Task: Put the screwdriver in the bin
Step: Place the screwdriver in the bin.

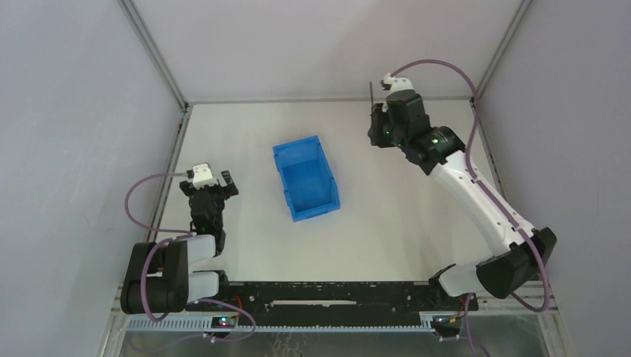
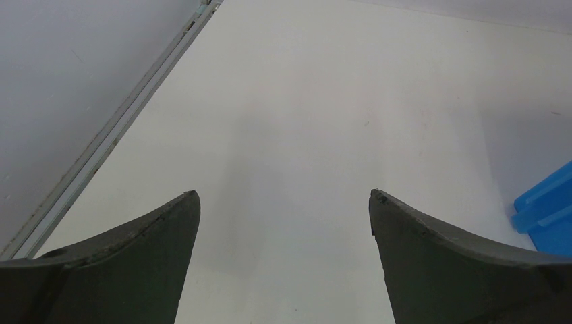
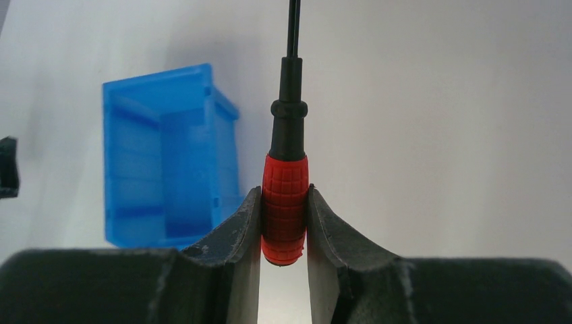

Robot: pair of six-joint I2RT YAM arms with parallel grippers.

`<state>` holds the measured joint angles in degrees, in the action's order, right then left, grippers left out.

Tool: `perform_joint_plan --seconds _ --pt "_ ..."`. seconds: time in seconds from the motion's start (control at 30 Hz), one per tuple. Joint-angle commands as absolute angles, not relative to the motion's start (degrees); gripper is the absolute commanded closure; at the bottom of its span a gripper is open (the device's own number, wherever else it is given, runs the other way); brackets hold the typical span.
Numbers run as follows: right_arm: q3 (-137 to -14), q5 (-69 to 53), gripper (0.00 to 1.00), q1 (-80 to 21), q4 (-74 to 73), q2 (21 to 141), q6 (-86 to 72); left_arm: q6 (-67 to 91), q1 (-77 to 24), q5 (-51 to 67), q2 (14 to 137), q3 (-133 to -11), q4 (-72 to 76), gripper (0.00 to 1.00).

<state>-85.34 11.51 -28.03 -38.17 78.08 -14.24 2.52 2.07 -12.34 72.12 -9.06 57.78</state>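
My right gripper has the screwdriver's shaft (image 1: 371, 91) in line with the blue bin's long side. It should carry on going over the open bin (image 1: 309, 183), move down and let go inside.
My right gripper (image 3: 284, 191) is shut on the red handle of the screwdriver (image 3: 284, 202), whose thin black shaft points straight away from the wrist. In the top view that gripper (image 1: 376, 117) hangs at the back right, with the shaft of the screwdriver (image 1: 370, 93) sticking up past it. The blue bin (image 1: 306, 178) stands near the table's middle, left of the right gripper; it also shows as the bin (image 3: 165, 155) left of the handle. My left gripper (image 2: 284, 197) is open with nothing between its fingers, and sits at the gripper (image 1: 214, 182) left of the bin.
Grey walls and metal frame rails (image 1: 170, 190) close the table on the left, back and right. A corner of the blue bin (image 2: 548, 212) shows at the right edge of the left wrist view.
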Motion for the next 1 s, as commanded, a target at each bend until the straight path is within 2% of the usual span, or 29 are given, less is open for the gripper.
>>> perform_joint_plan --seconds 0.0,0.27,0.57,0.97 --pt "-91.06 12.58 0.96 -33.71 -38.16 81.70 -16.72 1.36 2.35 -13.01 71.98 -11.27 59.70 0.00" --pt "-100.09 12.68 0.98 -42.70 -39.63 91.19 -17.01 1.41 2.33 -13.01 71.93 -11.29 59.76 0.00" --pt "-107.53 12.05 0.99 -46.85 -42.68 98.66 -16.66 1.41 2.39 -13.08 71.98 -11.29 59.76 0.00" --pt "-98.39 9.84 1.00 -50.03 -38.37 102.13 -17.88 1.41 2.37 -13.06 71.98 -11.30 59.70 0.00"
